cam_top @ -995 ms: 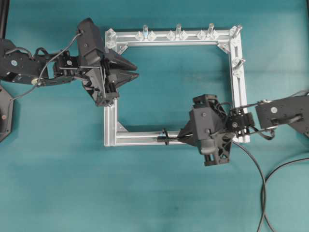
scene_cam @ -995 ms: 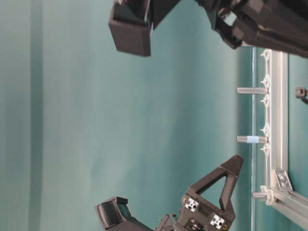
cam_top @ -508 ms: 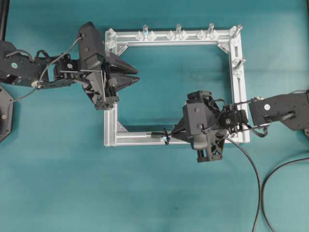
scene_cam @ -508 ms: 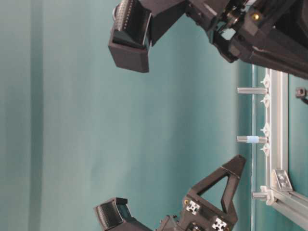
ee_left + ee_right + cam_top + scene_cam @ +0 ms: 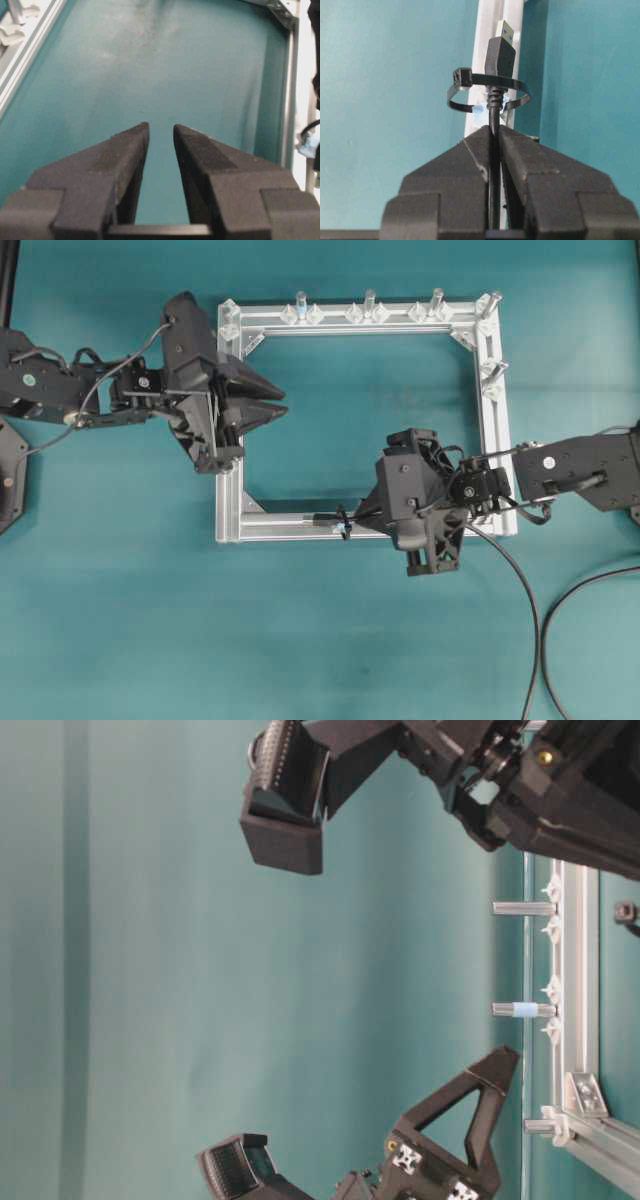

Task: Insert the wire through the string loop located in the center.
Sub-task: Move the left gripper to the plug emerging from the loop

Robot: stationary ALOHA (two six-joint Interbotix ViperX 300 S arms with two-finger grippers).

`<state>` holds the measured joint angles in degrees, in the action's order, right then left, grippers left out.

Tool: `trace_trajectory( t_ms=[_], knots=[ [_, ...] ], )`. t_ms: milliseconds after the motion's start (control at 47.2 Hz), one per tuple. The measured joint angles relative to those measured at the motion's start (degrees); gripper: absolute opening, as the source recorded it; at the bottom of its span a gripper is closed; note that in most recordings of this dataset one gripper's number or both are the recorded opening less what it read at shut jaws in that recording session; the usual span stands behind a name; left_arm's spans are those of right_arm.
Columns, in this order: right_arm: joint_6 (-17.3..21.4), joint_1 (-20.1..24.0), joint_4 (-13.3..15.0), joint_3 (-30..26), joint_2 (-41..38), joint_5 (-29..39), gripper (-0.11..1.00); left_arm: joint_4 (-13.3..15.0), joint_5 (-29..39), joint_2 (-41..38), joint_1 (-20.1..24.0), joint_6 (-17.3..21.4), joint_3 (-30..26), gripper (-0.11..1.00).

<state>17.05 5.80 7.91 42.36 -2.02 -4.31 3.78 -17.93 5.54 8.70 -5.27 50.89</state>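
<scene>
My gripper will pull, and the wire will slide through the cable-tie loop and bring its slack tail [image 5: 525, 585] along, because the plug [image 5: 321, 517] already sticks out past the cable-tie loop.
My right gripper [image 5: 494, 131] is shut on the wire [image 5: 493, 116], a thin black cable running up between its fingers. The wire's plug [image 5: 500, 54] with its metal tip sticks out beyond the cable-tie loop [image 5: 470, 80]; the black ring circles the ribbed neck just behind the plug. From overhead, the right gripper [image 5: 360, 521] sits at the frame's lower rail, right of the cable-tie loop [image 5: 343, 523], and the plug [image 5: 322, 520] shows left of it. My left gripper [image 5: 283, 403] hovers over the frame's upper left, open and empty, and its dark fingers [image 5: 127, 150] stand apart over teal cloth.
A square aluminium frame [image 5: 360, 316] lies on the teal table, with silver upright pegs [image 5: 369, 302] along its top rail and right side. A black cable [image 5: 527, 610] trails from the right arm toward the lower right edge.
The right gripper has moved left along the lower rail, carrying the plug through the loop. The left gripper has shifted slightly and its jaws stand as wide as before.
</scene>
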Motion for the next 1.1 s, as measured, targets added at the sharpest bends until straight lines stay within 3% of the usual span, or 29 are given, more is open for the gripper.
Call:
trace_trajectory(
  t_ms=[85,233,317,593,1101],
  knots=[
    [0.00,0.09,0.09,0.00,0.00,0.00,0.07,0.00,0.97,0.18,-0.88,0.00,0.00,0.43],
    [0.00,0.00,0.00,0.00,0.00,-0.09,0.07,0.00,5.54,1.41,-1.58,0.09,0.00,0.78],
    [0.00,0.00,0.00,0.00,0.00,0.00,0.07,0.00,9.58,2.81,-1.85,0.09,-0.18,0.89],
    [0.00,0.09,0.00,0.00,0.00,0.00,0.07,-0.44,20.48,6.06,-3.69,0.18,-1.32,0.89],
    [0.00,0.00,0.00,-0.26,0.00,0.00,0.07,-0.53,21.88,-1.41,-10.63,0.18,-10.11,0.89]
  ],
)
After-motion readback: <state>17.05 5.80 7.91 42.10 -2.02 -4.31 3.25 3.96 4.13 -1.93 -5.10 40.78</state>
